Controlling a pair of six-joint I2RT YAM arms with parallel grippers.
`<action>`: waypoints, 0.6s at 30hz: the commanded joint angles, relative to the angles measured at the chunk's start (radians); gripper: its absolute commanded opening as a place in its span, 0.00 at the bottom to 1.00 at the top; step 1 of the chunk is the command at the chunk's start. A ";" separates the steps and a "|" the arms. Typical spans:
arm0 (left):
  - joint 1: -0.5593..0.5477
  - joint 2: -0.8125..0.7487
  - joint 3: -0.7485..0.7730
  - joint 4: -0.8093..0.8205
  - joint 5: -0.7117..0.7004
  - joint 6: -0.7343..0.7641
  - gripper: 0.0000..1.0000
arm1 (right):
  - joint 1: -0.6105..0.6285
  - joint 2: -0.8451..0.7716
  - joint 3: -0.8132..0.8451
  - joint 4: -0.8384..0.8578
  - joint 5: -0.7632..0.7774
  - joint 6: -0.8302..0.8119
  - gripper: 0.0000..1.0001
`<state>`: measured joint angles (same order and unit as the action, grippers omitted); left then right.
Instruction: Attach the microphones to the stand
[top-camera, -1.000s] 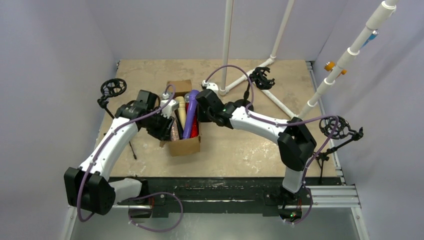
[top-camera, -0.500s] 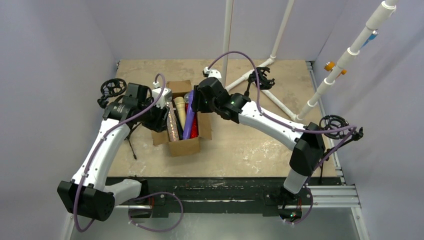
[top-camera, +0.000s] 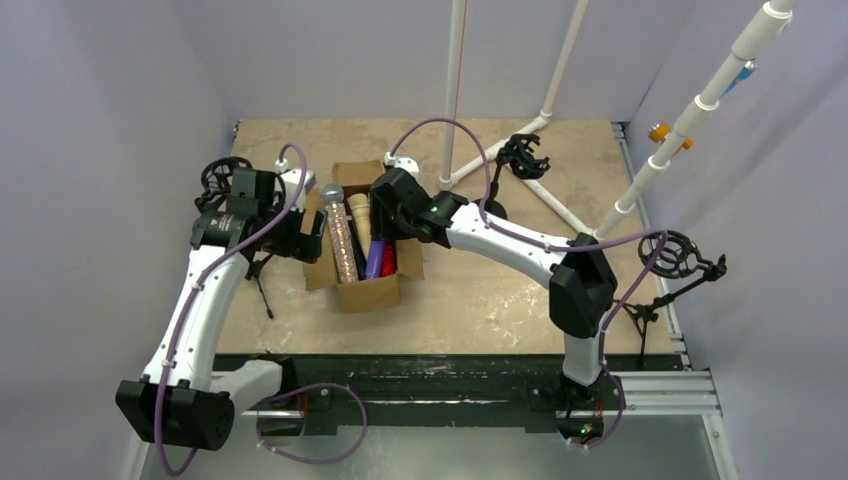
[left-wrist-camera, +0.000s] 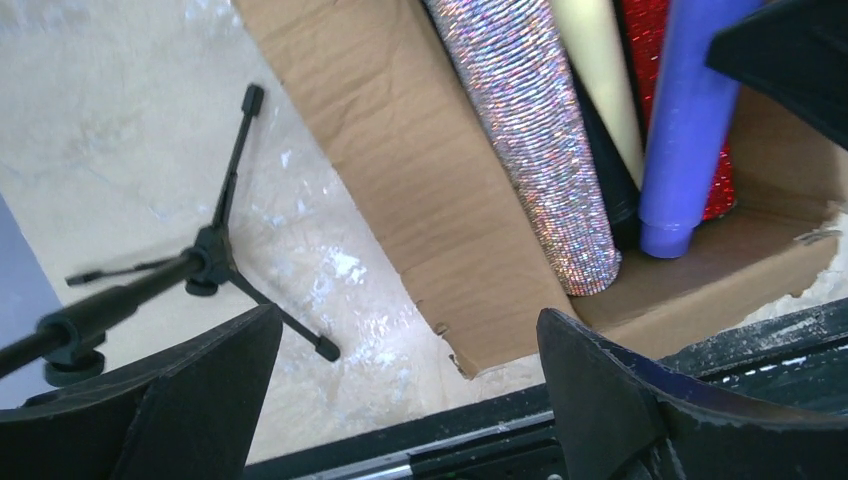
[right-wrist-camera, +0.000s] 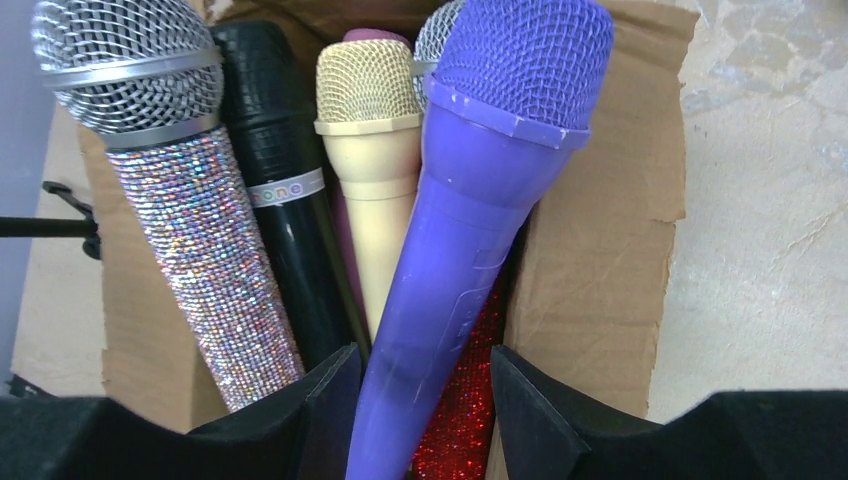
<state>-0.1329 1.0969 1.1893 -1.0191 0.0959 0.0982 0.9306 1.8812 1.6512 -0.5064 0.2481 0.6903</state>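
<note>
The purple microphone (top-camera: 375, 261) is packed in with others in the loose box, so my left gripper should hold the box's flap (top-camera: 321, 273) before my right gripper picks up that microphone.
An open cardboard box (top-camera: 365, 290) holds several microphones lying side by side. In the right wrist view they are silver glitter (right-wrist-camera: 200, 240), black (right-wrist-camera: 285, 200), cream (right-wrist-camera: 375, 180), purple (right-wrist-camera: 480, 200) and red glitter (right-wrist-camera: 465, 420). My right gripper (right-wrist-camera: 422, 352) is open and straddles the purple microphone's handle, with a gap on its right side. My left gripper (left-wrist-camera: 410, 320) is wide open over the table just left of the box flap (left-wrist-camera: 400, 150), with nothing between its fingers. A small black tripod stand (left-wrist-camera: 215, 255) stands to its left.
Black stands with ring shock mounts stand at the left (top-camera: 222, 178), the back (top-camera: 522, 155) and the right edge (top-camera: 675, 255). White pipes rise at the back (top-camera: 455, 90) and the right (top-camera: 690, 120). Purple walls close in the table.
My left gripper has pulled back left from the box and opened wide. My right gripper has moved left over the box and opened around the purple microphone.
</note>
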 joint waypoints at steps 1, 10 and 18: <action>0.064 0.041 -0.040 0.028 0.059 -0.047 1.00 | 0.004 -0.001 0.025 -0.009 0.030 0.025 0.55; 0.102 0.114 -0.099 0.088 0.169 -0.062 1.00 | 0.007 0.039 -0.004 0.029 0.044 0.050 0.55; 0.214 0.187 -0.120 0.132 0.462 -0.052 1.00 | 0.007 0.062 -0.045 0.092 0.014 0.076 0.54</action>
<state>0.0235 1.2480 1.0618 -0.9379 0.3592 0.0452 0.9360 1.9347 1.6283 -0.4427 0.2668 0.7425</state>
